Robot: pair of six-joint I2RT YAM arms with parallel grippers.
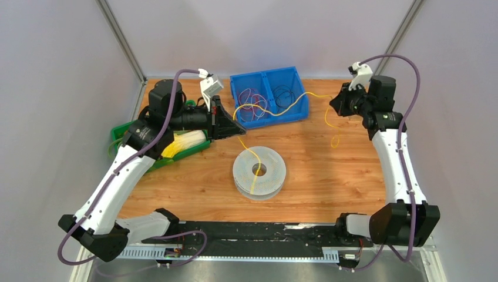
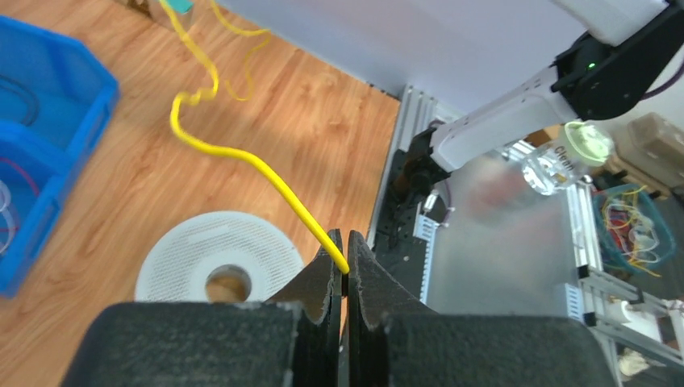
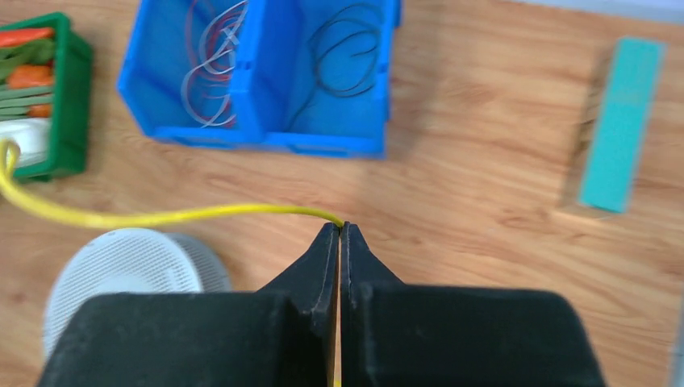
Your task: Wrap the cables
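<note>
The robot's left gripper is holding the yellow cable partway along, with a piece of the cable trailing across the spool (image 1: 256,167), so it should let go and grip the cable close to an end.
The yellow cable (image 1: 276,110) hangs in the air between my two grippers, above the blue bin's front. My left gripper (image 1: 239,131) is shut on it near the round white spool (image 1: 259,172). A strand drops from there across the spool's top. My right gripper (image 1: 335,104) is shut on the cable at the far right, and the loose tail curls down onto the table below it. In the left wrist view the cable (image 2: 242,158) enters the closed tips of the gripper (image 2: 345,271) above the spool (image 2: 218,256). In the right wrist view the cable (image 3: 161,216) runs left from the closed tips of the gripper (image 3: 341,230).
A blue two-part bin (image 1: 269,94) at the back holds a red, white and purple wire tangle and a thin black wire (image 3: 343,48). A green bin (image 1: 158,148) with coloured items sits under the left arm. A teal block (image 3: 625,121) lies on the table to the right.
</note>
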